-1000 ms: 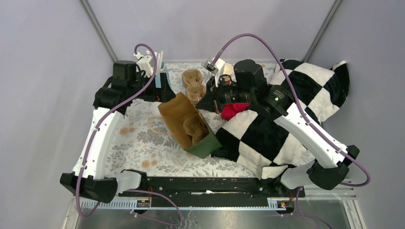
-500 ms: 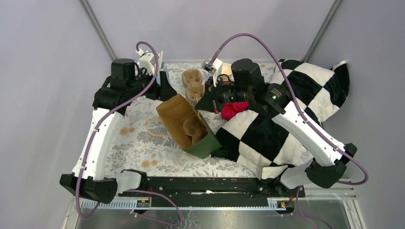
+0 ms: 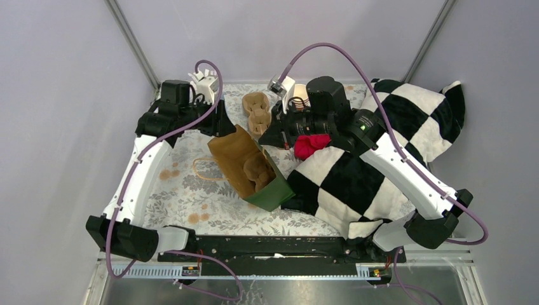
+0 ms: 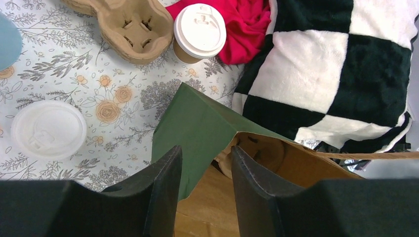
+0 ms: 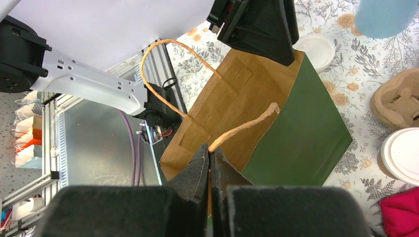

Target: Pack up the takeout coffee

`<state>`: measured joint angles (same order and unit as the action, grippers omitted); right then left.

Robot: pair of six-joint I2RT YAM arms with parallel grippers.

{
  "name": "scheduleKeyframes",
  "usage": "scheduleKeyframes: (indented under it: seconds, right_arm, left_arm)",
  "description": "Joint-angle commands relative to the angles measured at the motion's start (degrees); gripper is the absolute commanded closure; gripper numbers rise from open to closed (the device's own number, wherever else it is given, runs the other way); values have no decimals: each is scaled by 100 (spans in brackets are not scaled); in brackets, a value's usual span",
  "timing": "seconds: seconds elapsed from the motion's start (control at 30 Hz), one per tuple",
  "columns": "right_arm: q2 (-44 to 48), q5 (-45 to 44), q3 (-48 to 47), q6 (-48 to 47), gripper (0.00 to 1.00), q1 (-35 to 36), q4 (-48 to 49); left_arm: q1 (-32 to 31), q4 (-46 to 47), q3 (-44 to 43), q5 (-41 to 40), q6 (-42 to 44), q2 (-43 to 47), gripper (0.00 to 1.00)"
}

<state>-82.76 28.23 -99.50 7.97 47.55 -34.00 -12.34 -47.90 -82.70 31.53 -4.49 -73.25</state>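
Note:
The paper bag [image 3: 246, 170] leans while the robot's right gripper holds the bag's handle, so the robot should set the bag upright and free its right gripper for the takeout coffee [image 4: 200, 31].
The takeout coffee [image 4: 199, 32], a brown paper cup with a white lid, stands on the floral cloth between a cardboard cup carrier [image 4: 133, 27] and a red cloth [image 4: 247, 24]; its lid [image 5: 402, 155] also shows at the right wrist view's right edge. A paper bag [image 3: 245, 166], green outside and brown inside, lies tilted with its mouth toward the back left. My left gripper [image 4: 205, 153] straddles the bag's rim, its jaws partly apart and not touching the paper. My right gripper [image 5: 211, 150] is shut on one twisted bag handle [image 5: 242, 129].
A loose white lid [image 4: 48, 129] lies left of the bag, near a pale blue object [image 4: 7, 42]. A second cup carrier [image 3: 257, 168] sits inside the bag. A black-and-white checkered blanket [image 3: 381, 159] covers the table's right side.
My left gripper has moved right to the bag's rim and its jaws have narrowed. The right gripper has kept hold of the handle and hardly shifted.

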Motion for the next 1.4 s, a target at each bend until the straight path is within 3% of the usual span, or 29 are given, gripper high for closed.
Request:
scheduleKeyframes:
  seconds: [0.0, 0.2, 0.4, 0.53, 0.7, 0.9, 1.07, 1.2, 1.37]
  right_arm:
    - [-30, 170, -254, -30, 100, -58, 93]
    - [-46, 199, -212, -14, 100, -62, 131]
    - [-86, 100, -255, -15, 99, -69, 81]
    - [-172, -313, -599, -44, 66, -73, -280]
    - [-193, -988, -1370, -142, 2, -70, -918]
    - [-168, -2939, -1722, -190, 0, -250, -1314]
    - [-744, -3036, -1388, 57, 0, -986, -1446]
    - [-1572, -3473, -1519, -103, 0, -1027, -1660]
    - [-2466, -3153, -2017, -2, 0, -1059, -1957]
  left_arm:
    - [-122, 240, 1, -57, 221, -19, 55]
    - [-181, 349, 134, -112, 308, -52, 59]
    - [-216, 396, 155, -295, 178, 73, 84]
    - [-212, 190, 250, -785, -56, 469, 94]
    - [-212, -377, 349, -1329, -722, 1109, 97]
    - [-216, -1416, -22, -2190, -1772, 1287, 93]
    - [-216, -2237, -391, -2899, -2467, 1256, 94]
    - [-216, -2417, -182, -3323, -2703, 1389, 92]
    - [-212, -2567, -160, -3731, -2831, 1401, 86]
